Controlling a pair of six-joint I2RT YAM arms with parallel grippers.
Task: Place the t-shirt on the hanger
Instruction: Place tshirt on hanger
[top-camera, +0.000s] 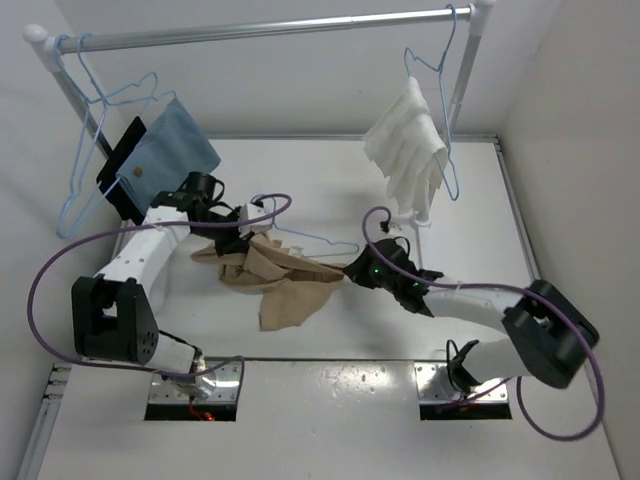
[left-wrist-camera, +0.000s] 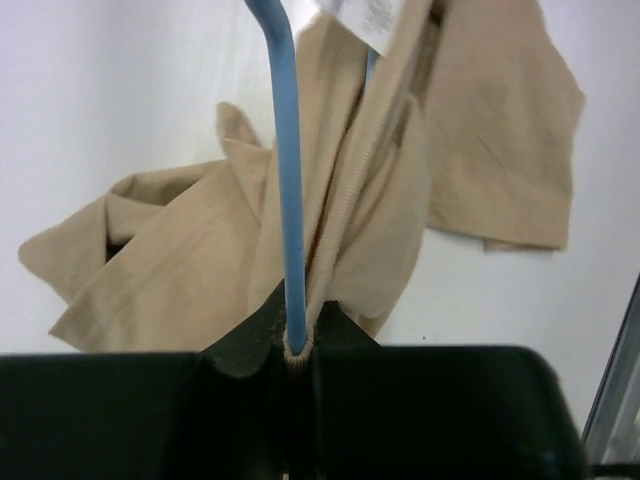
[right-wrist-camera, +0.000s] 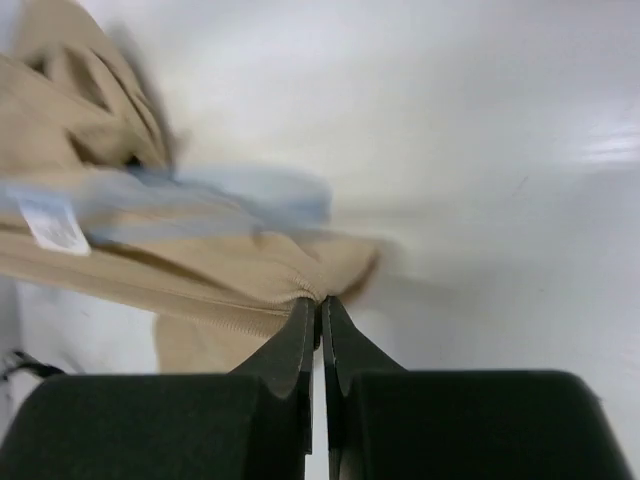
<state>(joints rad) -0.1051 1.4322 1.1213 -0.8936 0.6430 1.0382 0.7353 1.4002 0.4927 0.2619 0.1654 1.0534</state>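
The hanger's loose end (top-camera: 354, 247) is outside the t-shirt's tight collar. My right gripper should pull the collar edge (top-camera: 337, 270) farther away from my left gripper to cover that end of the hanger.
The tan t-shirt (top-camera: 285, 285) lies bunched on the white table between the two arms. A pale-blue wire hanger (top-camera: 305, 240) lies across its top, partly under the cloth. My left gripper (top-camera: 237, 243) is shut at the shirt's left end. In the left wrist view my left gripper (left-wrist-camera: 295, 342) pinches the ribbed collar of the t-shirt (left-wrist-camera: 180, 260), which wraps the hanger wire (left-wrist-camera: 290, 200). My right gripper (top-camera: 356, 270) is shut on the shirt's right end. In the right wrist view my right gripper (right-wrist-camera: 321, 300) holds the collar edge of the t-shirt (right-wrist-camera: 200, 275), with the blurred hanger (right-wrist-camera: 240, 195) behind.
A metal rail (top-camera: 270, 28) spans the back. A blue denim-like cloth (top-camera: 170, 150) hangs on a hanger at the left, and a white cloth (top-camera: 408, 150) hangs on a hanger at the right. Purple cables loop beside both arms.
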